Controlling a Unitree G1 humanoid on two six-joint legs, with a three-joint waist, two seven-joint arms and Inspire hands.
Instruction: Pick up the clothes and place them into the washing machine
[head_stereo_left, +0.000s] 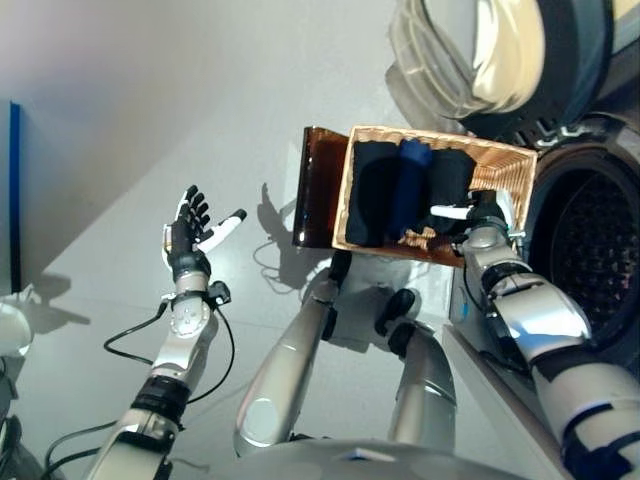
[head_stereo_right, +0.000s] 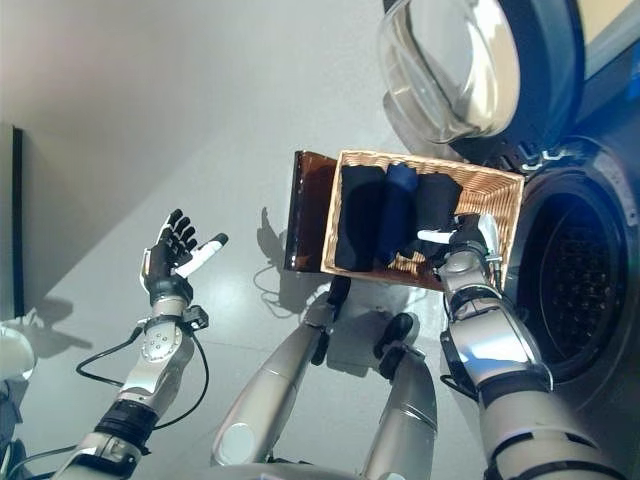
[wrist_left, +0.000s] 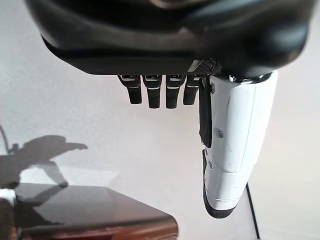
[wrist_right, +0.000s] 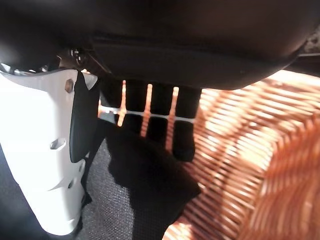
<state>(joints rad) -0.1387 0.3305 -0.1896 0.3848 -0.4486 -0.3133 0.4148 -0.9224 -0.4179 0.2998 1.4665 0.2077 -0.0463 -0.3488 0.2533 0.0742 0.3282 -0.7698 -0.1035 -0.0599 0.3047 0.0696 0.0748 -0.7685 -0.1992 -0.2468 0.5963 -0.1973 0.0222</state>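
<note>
I expect the bunched black garment (head_stereo_left: 451, 179) to stay bundled when I lift it, because it lies in a compact roll (head_stereo_left: 453, 164) next to the dark blue one.
A wicker basket (head_stereo_left: 503, 160) holds three rolled garments: a black one (head_stereo_left: 373, 195), a dark blue one (head_stereo_left: 410, 185) and another black one (head_stereo_left: 450, 178). My right hand (head_stereo_left: 480, 215) reaches into the basket's near right corner, gripping the black garment there. In the right wrist view its straight fingers (wrist_right: 160, 115) and white-covered thumb (wrist_right: 45, 165) grip dark cloth (wrist_right: 130, 200) beside the wicker wall (wrist_right: 240, 165). The washing machine's drum (head_stereo_left: 600, 250) gapes right of the basket. My left hand (head_stereo_left: 188, 238) is raised at the left, open and holding nothing.
The machine's round glass door (head_stereo_left: 480, 50) hangs open above the basket. A dark brown panel (head_stereo_left: 318, 185) stands against the basket's left side. A blue upright edge (head_stereo_left: 14, 190) and a white object (head_stereo_left: 8, 335) sit at the far left on the grey floor.
</note>
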